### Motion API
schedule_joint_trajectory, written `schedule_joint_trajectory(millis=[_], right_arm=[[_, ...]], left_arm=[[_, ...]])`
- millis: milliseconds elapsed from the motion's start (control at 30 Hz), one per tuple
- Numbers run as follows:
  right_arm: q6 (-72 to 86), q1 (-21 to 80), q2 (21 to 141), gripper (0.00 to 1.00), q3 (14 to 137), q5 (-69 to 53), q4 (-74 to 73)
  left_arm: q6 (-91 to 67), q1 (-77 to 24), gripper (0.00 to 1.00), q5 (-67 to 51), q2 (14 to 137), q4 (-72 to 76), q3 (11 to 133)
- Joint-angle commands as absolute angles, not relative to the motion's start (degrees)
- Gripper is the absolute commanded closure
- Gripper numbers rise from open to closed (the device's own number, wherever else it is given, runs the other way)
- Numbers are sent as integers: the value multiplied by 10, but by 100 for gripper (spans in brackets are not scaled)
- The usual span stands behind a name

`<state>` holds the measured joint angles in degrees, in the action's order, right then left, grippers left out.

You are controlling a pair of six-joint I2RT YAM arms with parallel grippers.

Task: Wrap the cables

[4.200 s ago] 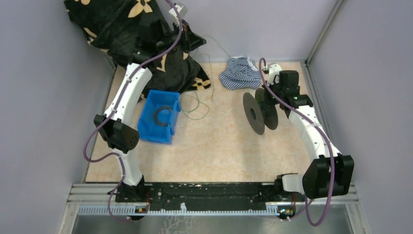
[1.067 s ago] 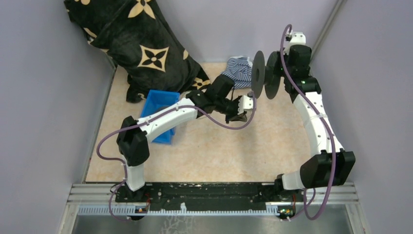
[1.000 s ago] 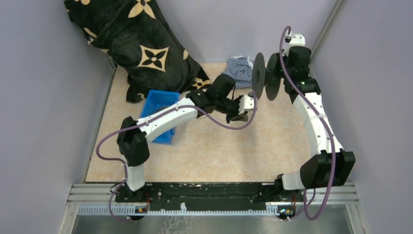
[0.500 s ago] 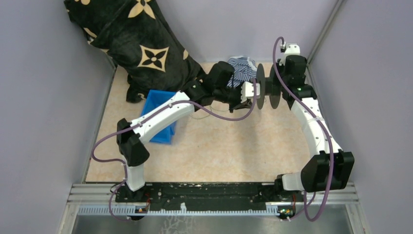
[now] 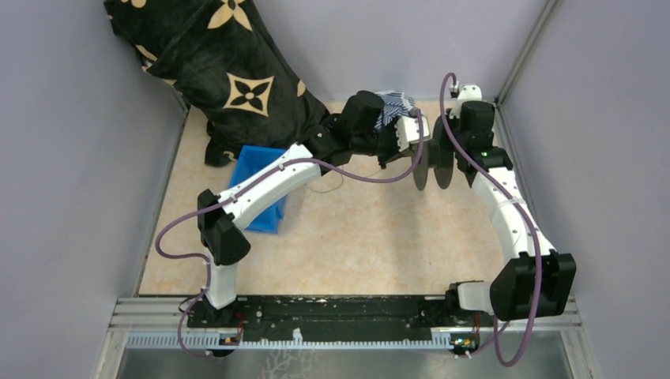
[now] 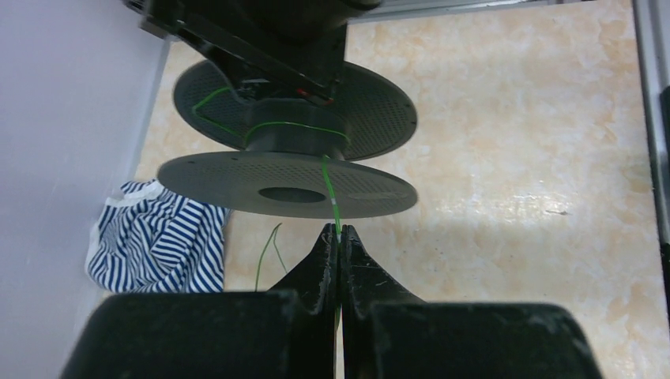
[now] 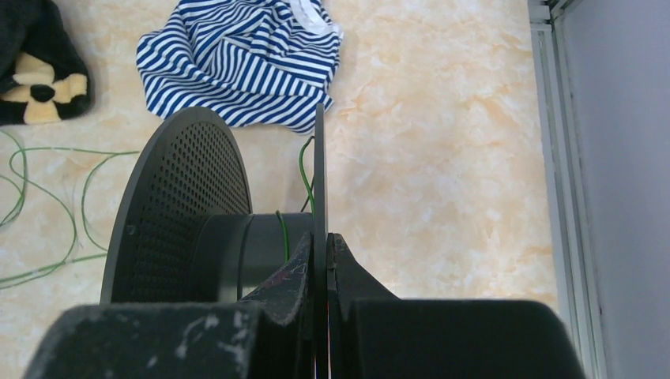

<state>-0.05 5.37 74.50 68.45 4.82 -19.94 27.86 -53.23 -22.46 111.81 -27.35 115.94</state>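
My left gripper should now pull the wire past the rim's edge (image 6: 163,175) and let go of it there, since there is a turn of green wire on the hub (image 6: 296,125).
The cables are one thin green wire (image 6: 328,185) that runs from the hub of a black spool (image 6: 288,178) over its flange and into my left gripper (image 6: 338,230), which is shut on it just off the flange. A turn of wire (image 7: 283,229) lies on the hub. My right gripper (image 7: 320,237) is shut on the spool's thin flange (image 7: 320,174) and holds the spool (image 5: 430,162) above the floor at the back right. Loose wire loops (image 7: 47,205) lie on the floor to the left. My left gripper (image 5: 405,154) sits right beside the spool.
A striped blue and white cloth (image 5: 393,106) lies at the back, under the left wrist. A blue bin (image 5: 257,185) stands on the left. A black flower-patterned cushion (image 5: 229,79) fills the back left corner. Walls and a metal rail (image 7: 545,118) close the right side.
My left gripper has moved toward the back, beside the striped cloth, keeping hold of the wire. The right arm has brought the spool nearer and lower in the top view. Both grippers stay shut.
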Motion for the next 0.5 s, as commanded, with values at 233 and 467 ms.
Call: schedule_joint_trajectory(millis=[233, 467], right_arm=[[-32, 60, 666, 100, 639, -29, -165], [-42, 60, 633, 100, 620, -106, -178]], left_arm=[[246, -498, 100, -171, 1145, -213, 1187], [255, -488, 100, -156, 1169, -195, 1185]])
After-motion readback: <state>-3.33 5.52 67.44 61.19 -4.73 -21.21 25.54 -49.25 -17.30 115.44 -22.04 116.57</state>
